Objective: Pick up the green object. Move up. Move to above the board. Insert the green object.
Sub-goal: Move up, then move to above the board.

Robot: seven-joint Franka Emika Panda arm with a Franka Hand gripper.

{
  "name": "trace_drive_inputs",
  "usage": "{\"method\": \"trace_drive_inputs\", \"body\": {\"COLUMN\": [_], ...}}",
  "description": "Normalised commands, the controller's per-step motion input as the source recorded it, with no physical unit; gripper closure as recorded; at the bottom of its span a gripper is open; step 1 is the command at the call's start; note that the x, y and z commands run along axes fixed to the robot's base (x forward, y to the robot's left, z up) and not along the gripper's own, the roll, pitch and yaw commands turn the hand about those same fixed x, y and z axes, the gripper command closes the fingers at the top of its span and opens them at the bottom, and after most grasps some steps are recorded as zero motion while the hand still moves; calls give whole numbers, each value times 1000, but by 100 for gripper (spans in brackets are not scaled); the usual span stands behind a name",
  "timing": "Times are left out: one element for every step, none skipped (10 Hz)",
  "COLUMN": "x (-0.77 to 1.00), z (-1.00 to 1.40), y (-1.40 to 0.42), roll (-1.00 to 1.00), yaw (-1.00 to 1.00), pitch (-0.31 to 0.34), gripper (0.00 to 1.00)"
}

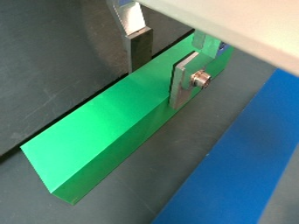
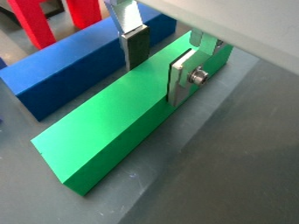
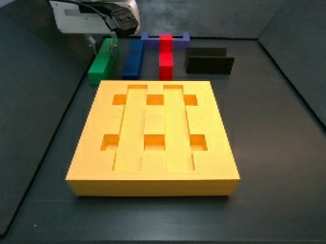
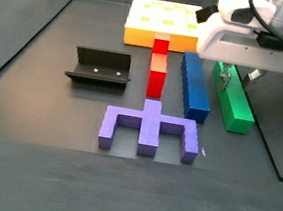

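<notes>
The green object will stick up above the board when the robot inserts it, because the long groove in the board (image 3: 132,129) is shallower than the thick green object (image 3: 102,61).
The green object (image 3: 101,59) is a long green bar lying flat on the dark floor, leftmost in a row of bars behind the board (image 3: 90,162). It also shows in a side view (image 4: 235,102). My gripper (image 4: 238,77) is lowered over the bar's far part. In both wrist views the gripper (image 1: 160,77) (image 2: 158,77) straddles the bar (image 1: 105,131) (image 2: 117,122), one finger on each long side. The jaws are closed on the bar's sides. The orange-yellow board (image 4: 145,12) has its grooves and pockets empty.
A blue bar (image 3: 132,55) (image 2: 59,70) lies right beside the green one, then a red bar (image 3: 166,52) (image 4: 158,65). A purple forked piece (image 4: 148,131) lies at the bars' end. The black fixture (image 3: 211,60) (image 4: 103,68) stands past the red bar.
</notes>
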Motion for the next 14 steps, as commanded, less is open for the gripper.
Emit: {"method": "trace_drive_inputs", "body": {"x": [-26,-69,-45,0,-19,-45,-33,7,43,19,9,28,19,843], "z": [813,674,427,1400,1400,1400,1400,1400,1400,984,574,302,185,219], "y": [-22,-32,-19,0,-4,-15,-12,-1,2,-2,3,9,5,-1400], "roll": [-4,-18,-30,0,-18,-39,-62,-84,-102,-105,-89,-80,-74,-41], "yaw": [-65,-67,-43,0,6,5,1,-5,-8,-9,-12,-10,-7,-44], "pitch": [17,59,44,0,36,45,20,33,70,84,52,27,36,294], "gripper": [100,100,100,100,100,100,100,100,100,100,100,100,100,100]}}
